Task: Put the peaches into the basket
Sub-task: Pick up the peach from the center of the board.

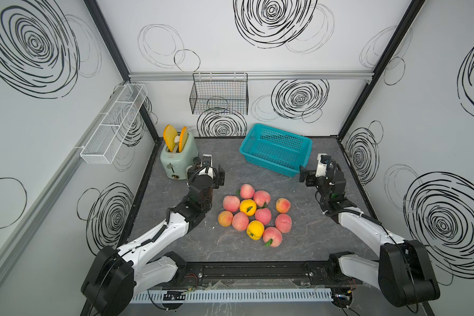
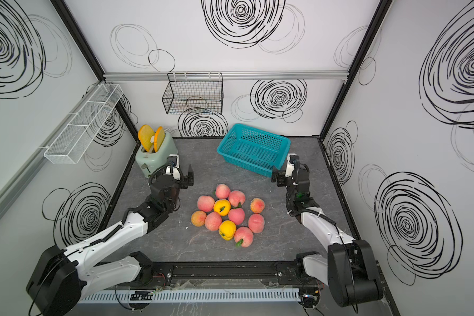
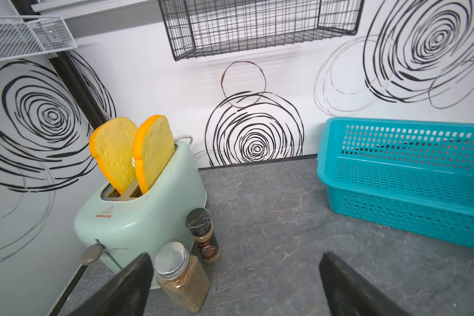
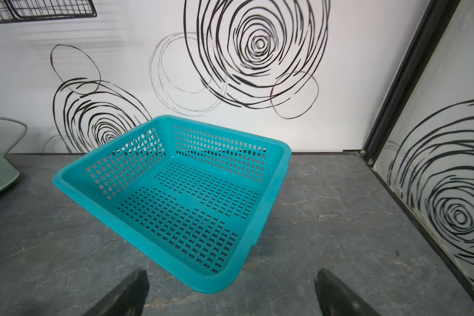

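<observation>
My right gripper should keep moving to the peach nearest it, which has a gap next to it at the edge of the cluster, until its fingers are around that peach.
Several peaches, most pink-red, and two yellow bell peppers lie in a tight cluster on the grey table's middle. The turquoise basket stands empty at the back right, also seen in the left wrist view and the right wrist view. My left gripper hovers open to the left of the cluster, beside the toaster. My right gripper is open just in front of the basket's near corner. Neither holds anything.
A mint toaster with two orange-yellow slices stands at the back left. Two spice jars stand beside it, close to my left fingers. A black wire basket and a white mesh rack hang on the walls.
</observation>
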You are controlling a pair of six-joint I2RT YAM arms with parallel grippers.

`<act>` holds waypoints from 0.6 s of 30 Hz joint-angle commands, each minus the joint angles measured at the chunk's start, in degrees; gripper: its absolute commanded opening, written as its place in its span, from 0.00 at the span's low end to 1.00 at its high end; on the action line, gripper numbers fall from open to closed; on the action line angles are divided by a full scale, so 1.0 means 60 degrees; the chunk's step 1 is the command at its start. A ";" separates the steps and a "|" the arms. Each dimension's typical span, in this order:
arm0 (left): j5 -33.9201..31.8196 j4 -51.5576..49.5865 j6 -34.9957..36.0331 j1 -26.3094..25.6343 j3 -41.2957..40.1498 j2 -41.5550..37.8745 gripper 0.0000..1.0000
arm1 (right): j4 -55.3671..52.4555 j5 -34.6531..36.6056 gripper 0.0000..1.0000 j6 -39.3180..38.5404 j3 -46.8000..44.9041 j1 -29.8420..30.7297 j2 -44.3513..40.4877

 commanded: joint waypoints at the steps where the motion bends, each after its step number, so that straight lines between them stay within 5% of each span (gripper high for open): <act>1: -0.0064 -0.1791 -0.1079 -0.0268 0.0593 0.0171 0.98 | -0.2239 -0.0255 0.99 0.0200 0.0802 0.0515 0.0329; 5: 0.0665 -0.2919 -0.1576 -0.1008 0.1369 0.0633 0.98 | -0.3375 -0.0791 0.99 0.0197 0.1215 0.0907 0.0516; 10: 0.2964 -0.3861 -0.2525 -0.1847 0.1760 0.0938 0.98 | -0.4285 -0.1353 0.99 0.0449 0.1298 0.1429 0.0417; 18: 0.4861 -0.3925 -0.3366 -0.3248 0.1453 0.0820 0.98 | -0.5007 -0.1781 0.99 0.0873 0.1076 0.2076 0.0065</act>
